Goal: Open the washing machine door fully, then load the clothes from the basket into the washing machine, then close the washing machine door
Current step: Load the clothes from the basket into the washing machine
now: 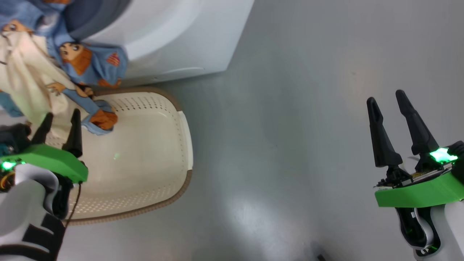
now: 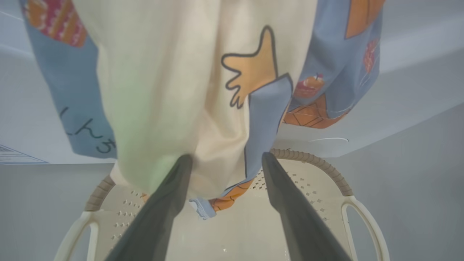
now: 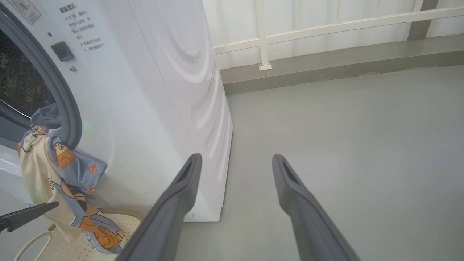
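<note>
The clothes will follow together in a bundle when the robot pushes them in, because the blue cartoon-print pieces (image 1: 93,61) hang limp along the cream cloth's edges (image 1: 54,59).
The clothes (image 1: 32,79), cream cloth and blue bear-print pieces, hang out of the washing machine (image 1: 174,32) and down into the basket (image 1: 185,137). In the right wrist view they spill over the grey seal (image 3: 69,108) of the drum opening. My left gripper (image 1: 62,113) is open just below the hanging clothes (image 2: 163,90), over the basket rim (image 2: 315,163), with its fingertips at the cloth's lower edge. Far to the right, my right gripper (image 1: 385,96) stands open above bare floor, holding nothing. The washing machine door is out of view.
Grey floor (image 1: 290,145) stretches right of the basket and the machine. In the right wrist view a raised kerb (image 3: 326,69) and a white railing (image 3: 264,36) run behind the washer's side panel (image 3: 188,72). A small dark object (image 1: 319,255) lies at the head view's bottom edge.
</note>
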Tool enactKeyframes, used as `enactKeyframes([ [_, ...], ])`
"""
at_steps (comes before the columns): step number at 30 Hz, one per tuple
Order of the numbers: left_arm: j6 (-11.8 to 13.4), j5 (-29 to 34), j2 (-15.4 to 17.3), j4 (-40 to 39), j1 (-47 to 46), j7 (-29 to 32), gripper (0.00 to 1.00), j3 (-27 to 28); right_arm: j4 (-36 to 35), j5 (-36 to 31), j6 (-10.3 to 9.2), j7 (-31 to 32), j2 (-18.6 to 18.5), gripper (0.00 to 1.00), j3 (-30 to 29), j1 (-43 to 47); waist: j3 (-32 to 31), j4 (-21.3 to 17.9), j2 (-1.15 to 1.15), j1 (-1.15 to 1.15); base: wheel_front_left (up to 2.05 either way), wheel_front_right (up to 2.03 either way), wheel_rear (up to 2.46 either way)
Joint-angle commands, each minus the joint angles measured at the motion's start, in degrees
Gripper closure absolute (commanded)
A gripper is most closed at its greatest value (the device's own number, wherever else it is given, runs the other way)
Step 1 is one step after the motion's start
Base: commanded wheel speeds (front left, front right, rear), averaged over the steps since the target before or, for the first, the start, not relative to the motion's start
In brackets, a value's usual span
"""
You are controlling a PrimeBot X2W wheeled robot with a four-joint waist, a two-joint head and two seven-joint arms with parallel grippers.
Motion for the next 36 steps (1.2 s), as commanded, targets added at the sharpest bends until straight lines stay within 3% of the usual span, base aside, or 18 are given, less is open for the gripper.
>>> enactKeyframes([
  [1, 0.02, -1.1, 3.12, 0.58, -1.17, -0.37, 0.0, 0.32, -1.64, -0.89, 0.43, -0.45, -0.85, 0.0, 1.3, 0.04, 2.91, -2.02, 0.0, 0.0, 0.0, 0.0, 0.0],
  [13, 0.02, -7.75, 5.51, 1.97, -6.92, -0.37, 0.0, -8.97, -2.42, -1.22, 0.43, -0.45, -1.15, 0.0, 2.74, -0.7, 4.42, -3.09, 0.0, 0.0, 0.0, 0.0, 0.0],
  [21, 0.02, -10.78, 5.91, 4.9, -10.39, -0.37, 0.0, -6.08, -3.01, -1.22, 0.43, -0.45, -1.61, 0.0, 3.79, -0.59, 4.97, -3.78, 0.0, 0.0, 0.0, 0.0, 0.0],
  [30, 0.02, -9.68, 5.88, 6.13, -11.89, -0.37, 0.0, -2.89, -3.6, -1.3, 0.43, -0.45, -2.09, 0.0, 4.14, 0.1, 4.95, -4.41, 0.0, 0.0, 0.0, 0.0, 0.0],
  [31, 0.02, -9.38, 5.9, 6.15, -12.0, -0.37, 0.08, -2.59, -3.68, -1.32, 0.43, -0.45, -2.16, 0.0, 4.1, 0.15, 4.97, -4.4, 0.0, 0.0, 0.0, 0.0, 0.0],
  [32, 0.02, -9.1, 5.86, 6.12, -12.05, -0.37, 0.53, -2.25, -3.73, -1.35, 0.43, -0.45, -2.21, 0.0, 4.06, 0.2, 4.96, -4.37, 0.0, 0.0, 0.0, 0.0, 0.0],
  [34, 0.02, -8.72, 5.64, 5.78, -12.04, -0.37, 0.91, -1.43, -3.82, -1.42, 0.43, -0.45, -2.31, 0.0, 3.95, 0.27, 4.92, -4.27, 0.0, 0.0, 0.0, 0.0, 0.0],
  [35, 0.02, -8.53, 5.56, 5.56, -11.99, -0.37, 1.0, -1.03, -3.86, -1.45, 0.43, -0.45, -2.35, 0.0, 3.89, 0.27, 4.9, -4.19, 0.0, 0.0, 0.0, 0.0, 0.0],
  [36, 0.02, -8.35, 5.55, 5.34, -11.9, -0.37, 1.0, -0.62, -3.92, -1.5, 0.43, -0.45, -2.37, 0.0, 3.79, 0.27, 4.88, -4.09, 0.0, 0.0, 0.0, 0.0, 0.0],
])
